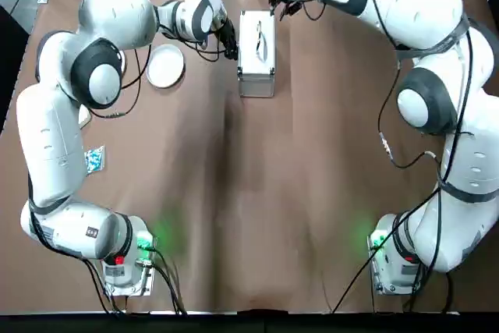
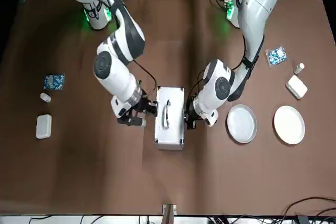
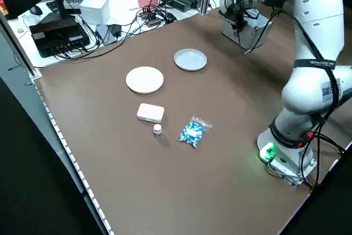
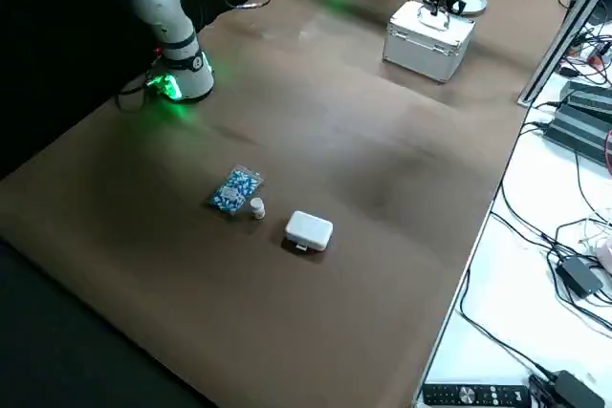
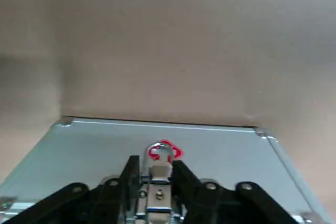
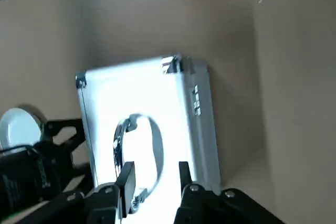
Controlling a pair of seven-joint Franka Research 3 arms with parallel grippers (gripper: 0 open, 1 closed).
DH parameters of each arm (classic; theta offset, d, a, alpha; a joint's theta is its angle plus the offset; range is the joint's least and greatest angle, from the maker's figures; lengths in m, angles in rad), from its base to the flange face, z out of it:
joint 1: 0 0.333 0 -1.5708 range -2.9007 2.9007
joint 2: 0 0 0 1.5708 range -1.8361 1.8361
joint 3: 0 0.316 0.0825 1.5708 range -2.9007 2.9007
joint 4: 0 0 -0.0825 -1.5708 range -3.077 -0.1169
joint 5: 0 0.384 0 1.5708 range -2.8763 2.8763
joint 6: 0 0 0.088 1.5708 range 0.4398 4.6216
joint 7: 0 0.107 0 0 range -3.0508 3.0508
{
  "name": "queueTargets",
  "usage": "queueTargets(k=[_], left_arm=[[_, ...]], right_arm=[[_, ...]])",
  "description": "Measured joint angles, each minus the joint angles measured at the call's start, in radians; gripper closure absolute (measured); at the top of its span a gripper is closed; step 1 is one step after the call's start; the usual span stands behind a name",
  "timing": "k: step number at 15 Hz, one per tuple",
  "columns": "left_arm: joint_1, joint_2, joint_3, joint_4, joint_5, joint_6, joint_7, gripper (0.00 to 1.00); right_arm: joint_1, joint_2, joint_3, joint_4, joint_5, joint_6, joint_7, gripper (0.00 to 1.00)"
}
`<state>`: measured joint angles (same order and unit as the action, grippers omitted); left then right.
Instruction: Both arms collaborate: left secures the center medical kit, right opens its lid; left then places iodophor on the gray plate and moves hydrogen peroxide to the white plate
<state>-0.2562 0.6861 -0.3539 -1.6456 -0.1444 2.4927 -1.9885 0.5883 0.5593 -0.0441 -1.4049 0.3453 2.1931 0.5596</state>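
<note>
I expect the lid (image 2: pixel 176 114) to swing over away from my left gripper when I pull the handle, because a metal hinge (image 6: pixel 196 100) shows on that side of the kit.
The silver medical kit (image 1: pixel 256 52) lies flat at the table's far middle, lid down, handle (image 2: pixel 168 113) on top. My left gripper (image 2: pixel 190 117) is against the kit's left side, its half-open fingers (image 5: pixel 130 174) closing around the metal latch (image 5: pixel 159 166). My right gripper (image 2: pixel 150 109) is at the kit's right side, open, its fingers (image 6: pixel 126 179) by the lid's edge. The gray plate (image 2: pixel 241 124) sits just left of the kit, and the white plate (image 2: pixel 289 125) farther left. Iodophor and hydrogen peroxide are out of view.
On the left stand a white box (image 2: pixel 297 86), a small bottle (image 2: pixel 298 68) and a blue packet (image 2: pixel 276 55). The right has a similar white box (image 2: pixel 43 126), bottle (image 2: pixel 45 97) and packet (image 2: pixel 54 81). Cables and equipment (image 3: pixel 60 28) crowd the far edge.
</note>
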Motion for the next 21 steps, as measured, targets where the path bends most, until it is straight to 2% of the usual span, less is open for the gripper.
queueTargets(k=[1, 3, 15, 21], left_arm=[[0.0, 0.003, 0.001, 0.004, 0.001, 0.002, 0.001, 0.67], [0.0, 0.003, 0.002, 0.004, 0.003, 0.002, 0.003, 0.71], [0.0, 0.003, 0.002, 0.005, 0.005, 0.002, 0.004, 0.72], [0.0, 0.003, 0.002, 0.005, 0.005, 0.002, 0.005, 0.72]], right_arm=[[0.013, 0.009, 0.0, 0.0, 0.002, 0.006, 0.001, 0.6], [0.038, 0.022, 0.0, 0.0, 0.004, 0.033, 0.006, 0.61], [0.116, 0.063, 0.0, 0.001, 0.006, 0.108, 0.052, 0.67], [0.122, 0.069, -0.001, 0.001, 0.006, 0.12, 0.056, 0.74]])
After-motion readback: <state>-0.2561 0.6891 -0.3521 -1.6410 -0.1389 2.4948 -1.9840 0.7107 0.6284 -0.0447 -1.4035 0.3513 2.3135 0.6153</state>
